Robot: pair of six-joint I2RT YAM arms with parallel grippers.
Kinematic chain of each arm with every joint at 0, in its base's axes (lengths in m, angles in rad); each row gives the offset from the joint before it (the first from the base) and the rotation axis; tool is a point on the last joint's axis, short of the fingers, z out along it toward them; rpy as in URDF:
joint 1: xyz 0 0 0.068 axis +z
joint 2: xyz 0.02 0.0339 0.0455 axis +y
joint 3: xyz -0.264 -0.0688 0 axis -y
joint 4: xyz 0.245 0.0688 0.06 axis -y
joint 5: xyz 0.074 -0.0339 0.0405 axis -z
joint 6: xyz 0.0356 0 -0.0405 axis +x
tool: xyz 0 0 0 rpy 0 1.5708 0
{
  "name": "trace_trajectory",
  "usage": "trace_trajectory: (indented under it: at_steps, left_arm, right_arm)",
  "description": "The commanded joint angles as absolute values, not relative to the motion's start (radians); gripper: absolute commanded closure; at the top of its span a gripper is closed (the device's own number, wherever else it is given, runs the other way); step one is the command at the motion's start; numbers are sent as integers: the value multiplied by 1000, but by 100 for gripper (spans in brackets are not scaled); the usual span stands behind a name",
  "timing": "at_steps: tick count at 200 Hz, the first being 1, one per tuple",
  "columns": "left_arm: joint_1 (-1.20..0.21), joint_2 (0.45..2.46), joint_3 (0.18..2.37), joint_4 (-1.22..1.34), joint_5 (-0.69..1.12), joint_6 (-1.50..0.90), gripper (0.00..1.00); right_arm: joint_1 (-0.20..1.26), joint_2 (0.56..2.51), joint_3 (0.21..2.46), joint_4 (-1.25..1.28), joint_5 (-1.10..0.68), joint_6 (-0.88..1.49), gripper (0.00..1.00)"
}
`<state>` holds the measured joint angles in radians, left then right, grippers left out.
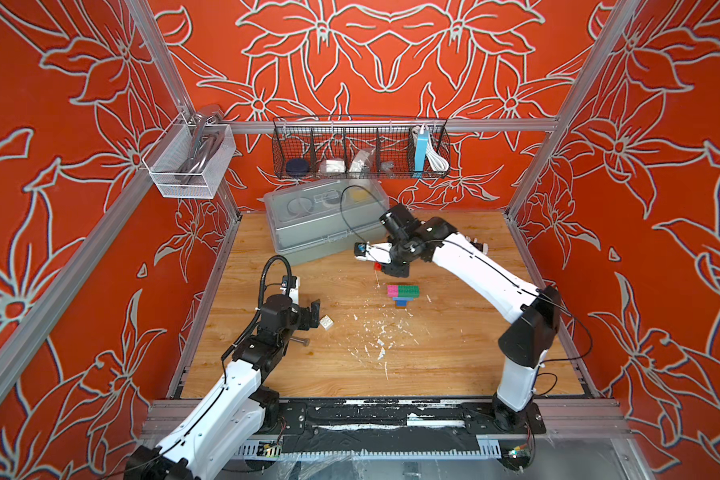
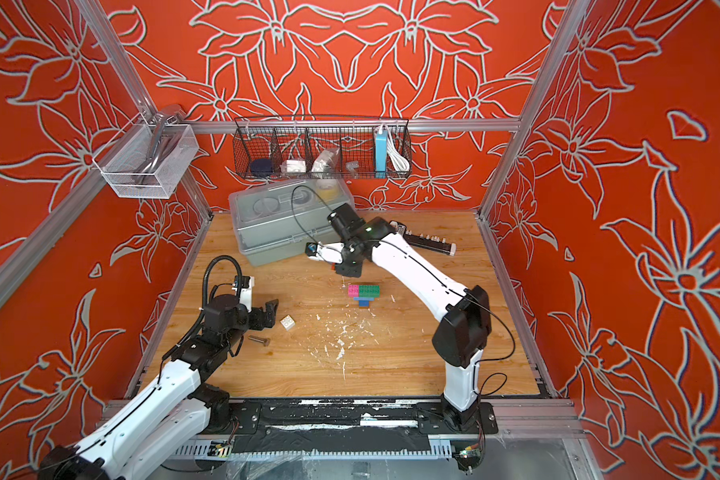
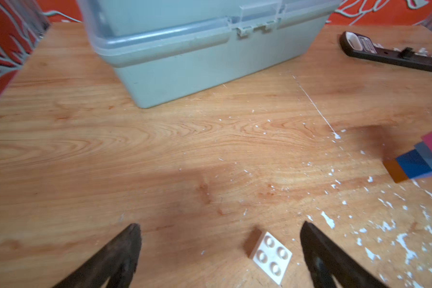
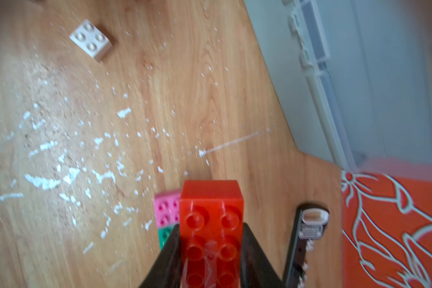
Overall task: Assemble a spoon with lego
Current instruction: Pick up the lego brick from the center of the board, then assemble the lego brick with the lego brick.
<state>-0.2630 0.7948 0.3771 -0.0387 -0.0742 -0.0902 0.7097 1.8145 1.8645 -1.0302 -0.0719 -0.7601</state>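
The red brick (image 4: 211, 211) hangs behind the pink and green bricks, at a slant to their row, so the robot's right gripper should move back over the green brick (image 1: 408, 291) and set it square.
The partly built spoon (image 1: 403, 294) (image 2: 363, 294) stands upright mid-table: pink and green lego bricks side by side on top, then light blue, dark blue and a brown end (image 3: 419, 162). Just behind it and above the table, my right gripper (image 1: 381, 268) (image 4: 211, 225) is shut on a red 2x4 brick (image 4: 211, 232), studs facing the wrist camera. The spoon's pink brick (image 4: 166, 209) shows beside it. A white 2x2 brick (image 1: 326, 322) (image 3: 271, 255) (image 4: 90, 40) lies loose at the left. My left gripper (image 1: 314, 311) (image 3: 220, 227) is open, its fingers on either side of that brick, not touching it.
A grey metal bolt (image 1: 302, 341) lies by the left arm. A grey lidded plastic box (image 1: 325, 220) stands at the back. A black tool strip (image 2: 429, 243) lies at the back right. A wire basket (image 1: 360, 147) hangs on the rear rail. White flecks mark the wooden table (image 1: 454, 365).
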Motion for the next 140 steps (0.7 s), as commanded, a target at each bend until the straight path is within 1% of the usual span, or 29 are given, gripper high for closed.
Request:
trace_trajectory:
  at_steps: [1, 24, 84, 140]
  left_arm:
    - [-271, 845, 407, 80, 121, -62, 2]
    - [-290, 884, 418, 102, 177, -39, 2]
    - [-302, 871, 411, 98, 148, -34, 2]
    - [-302, 870, 414, 88, 127, -36, 2]
  right_arm:
    - [677, 1802, 1837, -1150, -7, -917, 100]
    - [642, 1830, 1844, -1175, -9, -942, 100]
    - [637, 1886, 1826, -1171, -43, -952, 100]
    - [641, 1855, 1765, -1170, -99, -944, 100]
